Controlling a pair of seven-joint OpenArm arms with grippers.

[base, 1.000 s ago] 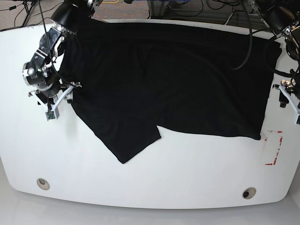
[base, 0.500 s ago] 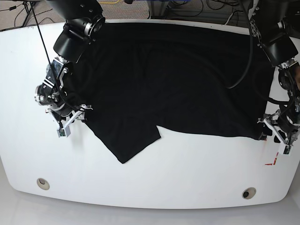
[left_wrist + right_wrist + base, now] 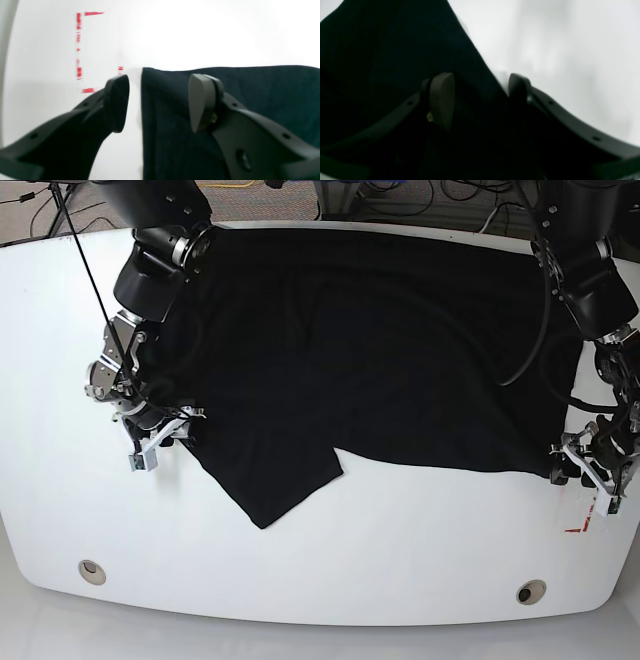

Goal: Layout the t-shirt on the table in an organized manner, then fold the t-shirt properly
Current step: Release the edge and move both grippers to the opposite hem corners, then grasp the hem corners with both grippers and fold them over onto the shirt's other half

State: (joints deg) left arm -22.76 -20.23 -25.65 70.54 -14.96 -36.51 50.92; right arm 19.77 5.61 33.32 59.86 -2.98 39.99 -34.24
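My left gripper's open fingers are on both sides of the black t-shirt's side edge (image 3: 142,97). I should keep lowering them until they close on its front corner (image 3: 147,72).
The black t-shirt (image 3: 380,350) lies spread flat over the back of the white table (image 3: 400,540), with one flap (image 3: 275,490) pointing toward the front. My left gripper (image 3: 585,470) is open at the shirt's lower right corner. In the left wrist view its jaws (image 3: 157,102) straddle the shirt's (image 3: 250,100) side edge, one finger over bare table, one over cloth. My right gripper (image 3: 160,442) is open at the shirt's left edge. In the right wrist view the gripper (image 3: 480,100) straddles the slanted edge of the shirt (image 3: 382,62).
A red tape mark (image 3: 582,525) lies by the left gripper; it also shows in the left wrist view (image 3: 78,50). Two metal grommets (image 3: 92,571) (image 3: 531,591) sit near the front edge. Cables hang over the shirt's back right.
Both arms have come down to the shirt's edges. The right gripper moved right to the left edge. The left gripper moved down and inward to the lower right corner.
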